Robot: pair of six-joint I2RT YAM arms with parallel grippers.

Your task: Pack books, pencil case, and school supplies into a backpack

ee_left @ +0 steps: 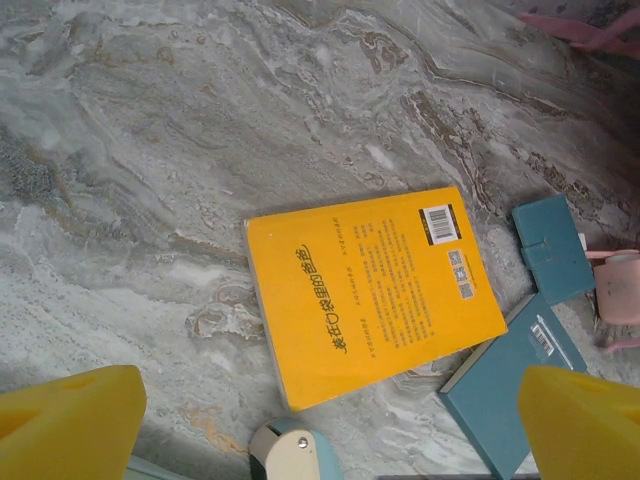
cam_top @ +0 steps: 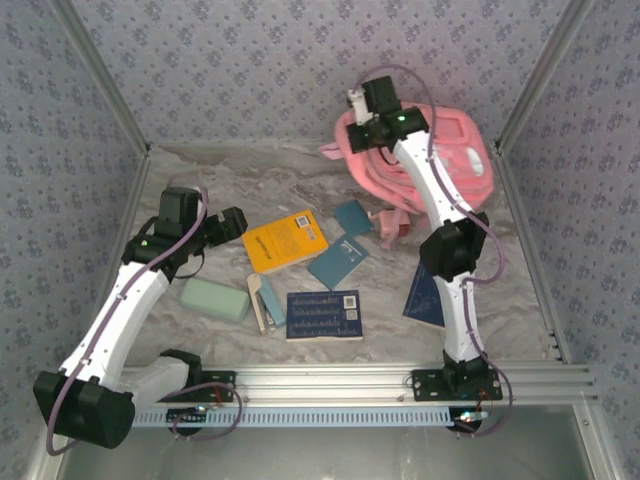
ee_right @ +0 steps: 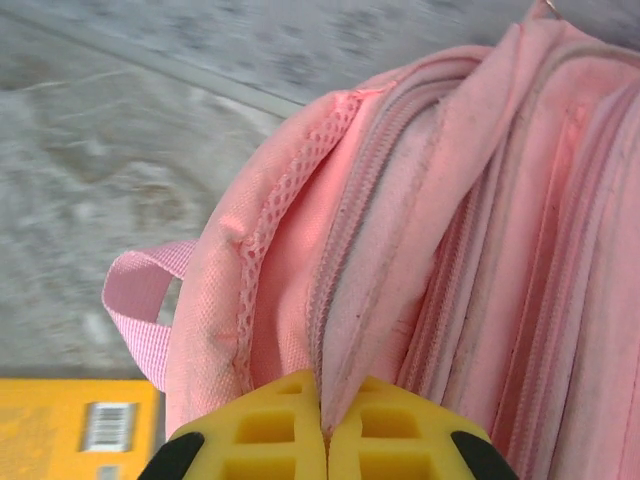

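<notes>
The pink backpack (cam_top: 458, 168) lies crosswise at the back, a long way from the robot's left gripper, so its loop end (cam_top: 331, 151) should first be swung toward the front by the right gripper.
The pink backpack (cam_top: 462, 160) lies at the back right of the table. My right gripper (ee_right: 325, 425) is shut on a fold of the backpack's fabric (ee_right: 400, 300) beside a zipper; from above, the right gripper (cam_top: 362, 122) sits at the bag's left end. My left gripper (ee_left: 325, 425) hangs open over the table, just short of the yellow book (ee_left: 370, 290), holding nothing. Two teal books (ee_left: 552, 245) (ee_left: 510, 380) lie to the right of it. A navy book (cam_top: 323, 314), the mint pencil case (cam_top: 214, 298) and a beige and blue stapler (cam_top: 265, 300) lie nearer the front.
A second navy book (cam_top: 425, 296) lies partly under the right arm. A small pink box (cam_top: 390, 228) sits beside the backpack's straps. Patterned walls and metal posts enclose the table; a rail (cam_top: 330, 380) runs along the front edge.
</notes>
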